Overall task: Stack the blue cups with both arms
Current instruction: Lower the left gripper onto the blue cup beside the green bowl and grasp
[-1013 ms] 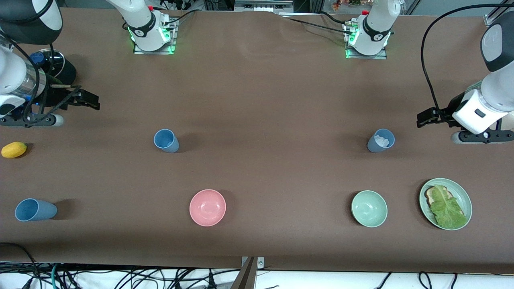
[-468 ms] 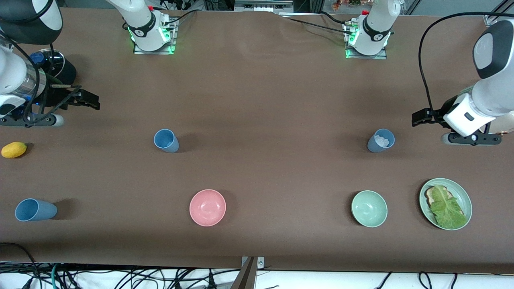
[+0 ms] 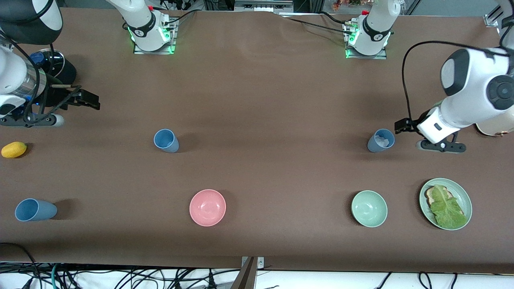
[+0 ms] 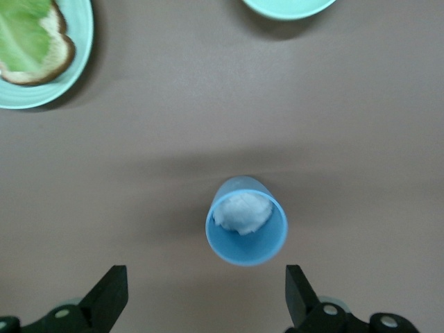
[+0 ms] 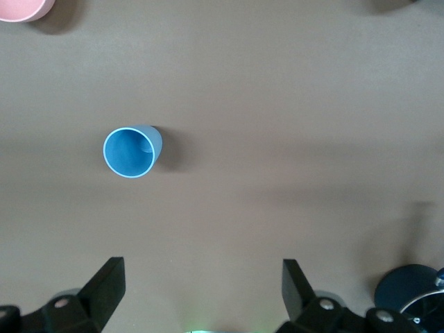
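I expect the white lump (image 3: 382, 141) to travel along inside when I carry the cup, since the lump sits lower than the grey-blue cup's rim (image 3: 392, 137).
A sky-blue cup (image 3: 166, 140) stands upright toward the right arm's end and also shows in the right wrist view (image 5: 132, 151). A grey-blue cup (image 3: 380, 140) with a white lump inside stands toward the left arm's end and also shows in the left wrist view (image 4: 246, 220). A third blue cup (image 3: 34, 209) sits nearer the front camera at the right arm's end. My left gripper (image 3: 402, 126) is open and empty (image 4: 205, 295), well above the height of the grey-blue cup. My right gripper (image 3: 89, 100) is open and empty (image 5: 201, 288), well away from the sky-blue cup.
A pink bowl (image 3: 207, 207), a pale green bowl (image 3: 369, 208) and a green plate (image 3: 461, 192) with toast and lettuce lie nearer the front camera. A yellow fruit (image 3: 14, 149) and a black device (image 3: 60, 68) are at the right arm's end.
My left arm has moved down toward the grey-blue cup, bringing its gripper closer to it. The right arm has not moved.
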